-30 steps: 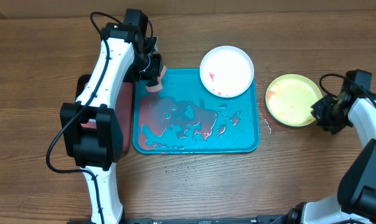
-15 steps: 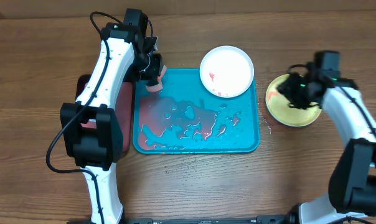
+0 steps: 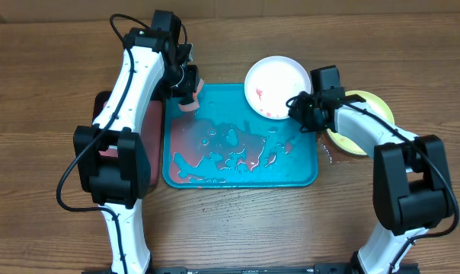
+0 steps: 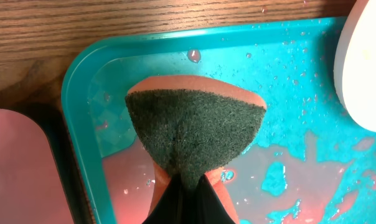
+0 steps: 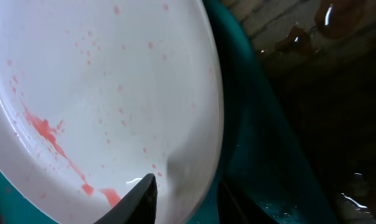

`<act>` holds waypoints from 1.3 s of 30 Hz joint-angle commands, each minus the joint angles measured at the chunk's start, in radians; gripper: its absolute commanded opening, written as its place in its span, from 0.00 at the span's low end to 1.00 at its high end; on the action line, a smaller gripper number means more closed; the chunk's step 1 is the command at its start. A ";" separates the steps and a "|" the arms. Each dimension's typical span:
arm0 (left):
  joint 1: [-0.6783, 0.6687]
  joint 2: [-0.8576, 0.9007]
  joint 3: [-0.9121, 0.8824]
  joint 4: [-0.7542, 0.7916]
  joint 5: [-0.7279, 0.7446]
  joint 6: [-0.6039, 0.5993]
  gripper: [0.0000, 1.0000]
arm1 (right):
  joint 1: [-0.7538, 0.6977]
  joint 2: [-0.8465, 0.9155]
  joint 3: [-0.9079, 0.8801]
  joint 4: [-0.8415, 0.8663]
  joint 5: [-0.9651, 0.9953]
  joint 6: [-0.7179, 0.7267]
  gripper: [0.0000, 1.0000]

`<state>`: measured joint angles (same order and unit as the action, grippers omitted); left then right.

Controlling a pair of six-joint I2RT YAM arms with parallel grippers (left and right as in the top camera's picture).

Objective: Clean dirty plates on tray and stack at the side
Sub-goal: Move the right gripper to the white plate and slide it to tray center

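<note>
My right gripper should pull the white plate (image 3: 274,70) to the teal tray's middle (image 3: 237,141) before the sponge scrubs it, because the plate sticks out past the teal tray's far edge.
The teal tray (image 3: 306,176) holds reddish water puddles. A white plate (image 3: 276,80) with red smears sits on its far right corner, also in the right wrist view (image 5: 94,93). A yellow-green plate (image 3: 371,106) lies on the table to the right, partly hidden by the right arm. The light blue plate is out of view. My left gripper (image 3: 187,97) is shut on an orange-and-green sponge (image 4: 194,124) over the tray's far left corner (image 4: 76,93). My right gripper (image 3: 298,106) is open, its fingers (image 5: 189,185) either side of the white plate's right rim.
A pinkish-red tray (image 3: 100,103) lies left of the teal tray, mostly under the left arm; it also shows in the left wrist view (image 4: 17,168). Water drops (image 3: 326,157) wet the table between the teal tray and the yellow-green plate.
My right arm has swung left from beside the yellow-green plate, across it, to the white plate's right edge. The left arm and sponge have not moved.
</note>
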<state>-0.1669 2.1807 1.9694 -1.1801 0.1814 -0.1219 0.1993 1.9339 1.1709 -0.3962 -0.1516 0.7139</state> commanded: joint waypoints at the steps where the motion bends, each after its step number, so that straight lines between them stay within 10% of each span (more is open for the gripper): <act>1: -0.005 -0.001 -0.005 0.006 -0.009 -0.013 0.04 | 0.015 0.024 0.018 0.013 0.024 0.016 0.28; 7: -0.005 -0.001 -0.005 0.007 -0.009 -0.013 0.04 | 0.043 0.027 0.018 -0.056 -0.047 -0.062 0.04; 18: -0.005 -0.001 -0.005 0.007 -0.009 -0.013 0.04 | 0.164 -0.038 0.030 -0.282 -0.213 -0.250 0.04; 19: -0.005 -0.001 -0.005 0.007 -0.010 -0.013 0.04 | 0.172 -0.048 0.033 -0.296 -0.213 -0.268 0.09; 21: -0.005 -0.001 -0.005 0.008 -0.009 -0.013 0.04 | 0.187 -0.070 0.056 -0.317 -0.204 -0.358 0.55; 23: -0.005 -0.001 -0.005 0.010 -0.009 -0.013 0.04 | 0.187 -0.070 0.070 -0.304 -0.175 -0.392 0.69; 39: -0.005 -0.001 -0.005 0.014 -0.009 -0.014 0.04 | 0.189 0.046 0.171 -0.120 -0.040 -0.667 0.56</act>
<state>-0.1669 2.1807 1.9694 -1.1736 0.1810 -0.1249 0.3878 1.9266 1.2724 -0.5053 -0.1940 0.1062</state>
